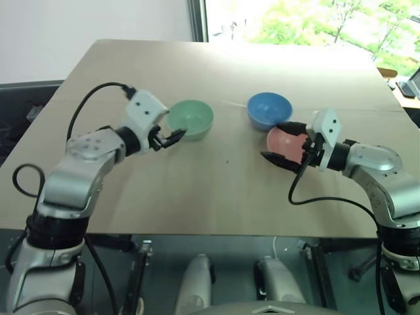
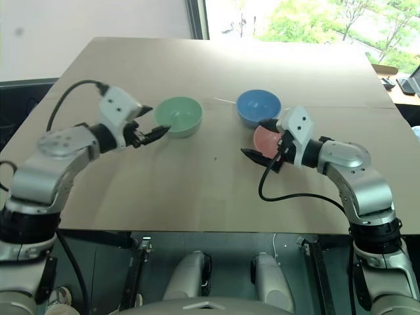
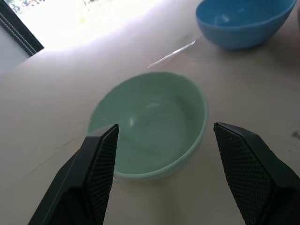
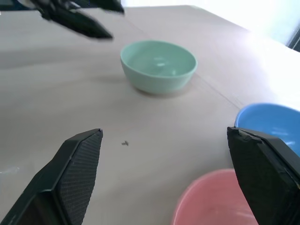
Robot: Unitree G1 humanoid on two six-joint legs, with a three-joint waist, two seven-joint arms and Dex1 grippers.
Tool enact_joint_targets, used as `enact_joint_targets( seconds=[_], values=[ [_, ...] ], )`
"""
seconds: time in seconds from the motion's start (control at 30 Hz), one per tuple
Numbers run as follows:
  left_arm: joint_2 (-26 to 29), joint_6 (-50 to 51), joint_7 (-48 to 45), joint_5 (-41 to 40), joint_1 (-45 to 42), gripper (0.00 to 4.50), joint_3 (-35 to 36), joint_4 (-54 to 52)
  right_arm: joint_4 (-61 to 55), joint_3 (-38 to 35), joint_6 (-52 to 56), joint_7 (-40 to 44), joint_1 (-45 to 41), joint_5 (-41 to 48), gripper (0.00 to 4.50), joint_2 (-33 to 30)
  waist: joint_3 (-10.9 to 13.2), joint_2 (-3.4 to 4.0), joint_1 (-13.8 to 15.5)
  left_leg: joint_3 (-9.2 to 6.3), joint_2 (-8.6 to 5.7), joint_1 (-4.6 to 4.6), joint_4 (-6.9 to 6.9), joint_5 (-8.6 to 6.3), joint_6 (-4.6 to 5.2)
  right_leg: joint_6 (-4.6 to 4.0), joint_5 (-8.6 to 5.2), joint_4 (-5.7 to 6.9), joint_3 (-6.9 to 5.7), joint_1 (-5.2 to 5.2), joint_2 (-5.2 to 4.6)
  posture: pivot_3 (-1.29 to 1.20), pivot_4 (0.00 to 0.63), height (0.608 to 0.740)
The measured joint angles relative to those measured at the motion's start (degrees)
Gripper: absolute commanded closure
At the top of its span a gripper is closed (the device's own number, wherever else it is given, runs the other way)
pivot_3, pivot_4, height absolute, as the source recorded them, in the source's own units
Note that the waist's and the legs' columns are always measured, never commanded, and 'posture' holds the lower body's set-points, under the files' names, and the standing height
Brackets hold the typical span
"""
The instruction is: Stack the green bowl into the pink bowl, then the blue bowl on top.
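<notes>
The pink bowl [image 1: 286, 142] has my right gripper's open fingers reaching over it, so my right gripper should move away before my left gripper brings in the green bowl [image 1: 191, 118].
The green bowl [image 1: 191, 119] stands upright on the table, left of centre. My left gripper [image 1: 168, 138] is open near its near-left rim, its fingertips [image 3: 105, 154] still short of the bowl. The blue bowl [image 1: 270, 109] sits to the right of the green one. Just in front of it rests the pink bowl [image 1: 286, 139]. My right gripper [image 1: 283, 145] hovers open over the pink bowl, fingers spread wide and holding nothing. From the right wrist, the pink bowl [image 4: 213, 199] lies below and between the fingers.
The light wooden table [image 1: 197, 190] has bare room in front of the bowls and at the far side. A thin pale stick [image 1: 233, 104] lies between the green and blue bowls. A window [image 1: 308, 20] stands beyond the table's far edge.
</notes>
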Motion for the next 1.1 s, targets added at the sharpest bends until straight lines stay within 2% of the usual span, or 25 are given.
enact_joint_targets(
  seconds=[0.2,0.23,0.33,0.37,0.5,0.7,0.97,1.1],
  values=[
    [0.9,-1.0,-6.3,7.8,-5.9,1.06,-11.6,4.7,0.0,0.1,-0.8,-0.1,0.0,0.4,0.04,-0.4,0.0,0.01,-0.1,0.03,0.01,-0.02,-0.02,0.00,0.00,-0.01,0.00,0.02,0.03,-0.07,0.01,0.00,0.150,0.740],
    [0.9,-1.6,-7.3,9.4,-6.7,1.46,-13.5,5.9,0.0,0.1,-0.9,-0.1,-0.1,0.4,0.00,-0.4,0.0,0.01,-0.1,0.03,0.01,-0.02,-0.02,0.00,0.00,-0.01,0.00,0.02,0.03,-0.07,0.02,0.00,0.150,0.740],
    [0.3,-3.2,-8.9,12.3,-7.6,2.09,-15.8,8.5,0.0,0.2,-1.5,-0.2,-0.1,0.4,0.00,-0.4,0.0,0.01,-0.1,0.04,0.01,-0.03,-0.02,0.00,0.00,-0.01,0.00,0.01,0.03,-0.07,0.02,0.00,0.150,0.740],
    [-0.1,-3.9,-9.7,13.3,-8.1,2.71,-16.4,9.6,0.0,0.2,-1.6,-0.2,-0.1,0.4,0.00,-0.4,0.0,0.00,0.0,0.03,0.01,-0.04,-0.02,0.00,0.00,0.00,0.00,0.01,0.03,-0.07,0.02,0.00,0.150,0.740],
    [-1.1,-6.7,-11.2,15.6,-10.1,4.42,-16.4,12.7,-0.2,0.0,-1.7,-0.1,0.1,1.0,0.00,-1.2,0.0,0.00,0.0,0.04,0.01,-0.04,-0.01,0.00,0.00,-0.01,0.00,0.01,0.03,-0.07,0.01,0.00,0.150,0.740],
    [-3.2,-10.9,-14.5,17.1,-11.3,4.47,-16.2,16.5,-0.9,-1.3,-1.7,-0.6,2.3,1.6,0.00,-2.9,0.0,0.00,0.1,0.03,0.01,-0.05,0.00,0.00,0.00,0.00,0.00,0.02,0.03,-0.07,0.00,0.00,0.150,0.740],
    [-11.6,-18.9,-26.9,7.7,-19.4,4.47,-14.6,14.6,-4.4,-6.9,-1.8,-1.8,10.7,3.0,0.00,-6.5,0.0,-0.01,1.2,0.01,0.00,-0.08,0.04,0.00,0.00,0.00,0.00,0.01,0.02,-0.06,0.02,0.00,0.150,0.740],
    [-18.6,-26.9,-31.2,8.4,-26.1,4.47,-16.7,22.0,-8.4,-12.5,-1.4,-2.7,18.4,4.4,0.00,-8.7,0.0,0.00,1.5,0.00,-0.05,-0.06,0.12,0.00,0.01,0.01,0.00,-0.04,0.01,0.04,0.00,0.00,0.150,0.740]
  ],
)
